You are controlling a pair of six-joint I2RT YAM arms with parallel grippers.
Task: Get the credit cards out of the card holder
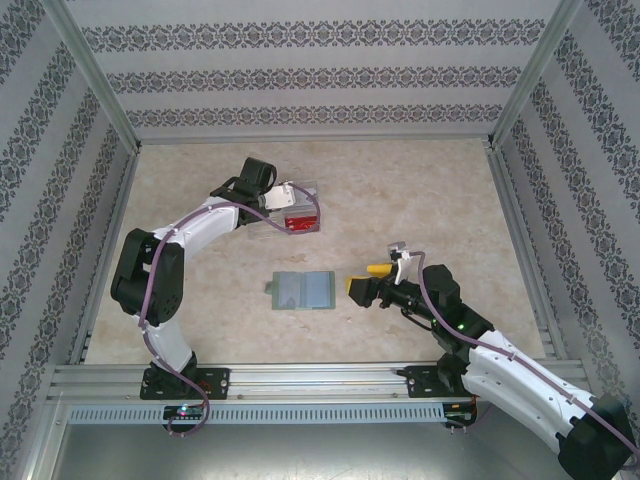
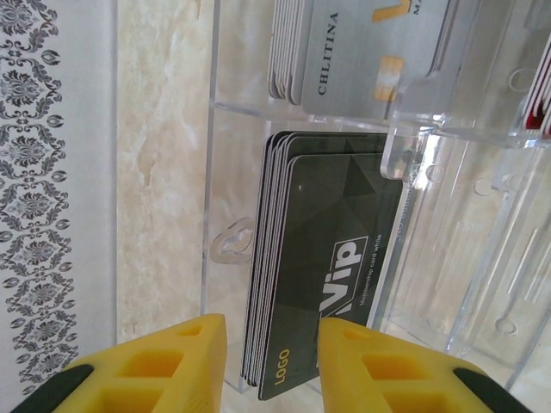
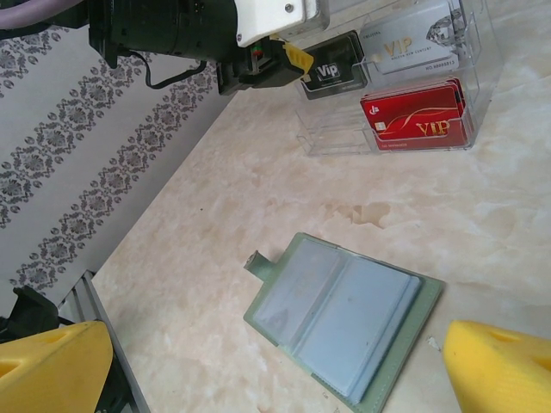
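My right gripper should steady the edge (image 1: 332,291) opposite the tab while my left gripper turns the page on the tab side, as the card holder's upward pockets (image 1: 289,290) are empty.
The grey-green card holder (image 1: 303,290) lies open and flat at mid-table, blue-grey pockets up (image 3: 344,331), its tab (image 3: 258,265) pointing left. No card shows in its pockets. The credit cards stand in a clear plastic box (image 1: 300,193): a black stack (image 2: 331,241), a silver stack (image 2: 362,52) and a red stack (image 3: 417,116). My left gripper (image 2: 272,331) is open at the box, its yellow fingers either side of the black stack's near end; the right finger is close against the front card. My right gripper (image 3: 275,331) is wide open just right of the holder (image 1: 362,283).
The clear box has thin dividers and walls (image 2: 215,172) close around the left fingers. Patterned walls enclose the table on three sides (image 1: 60,200). A metal rail (image 1: 300,380) runs along the near edge.
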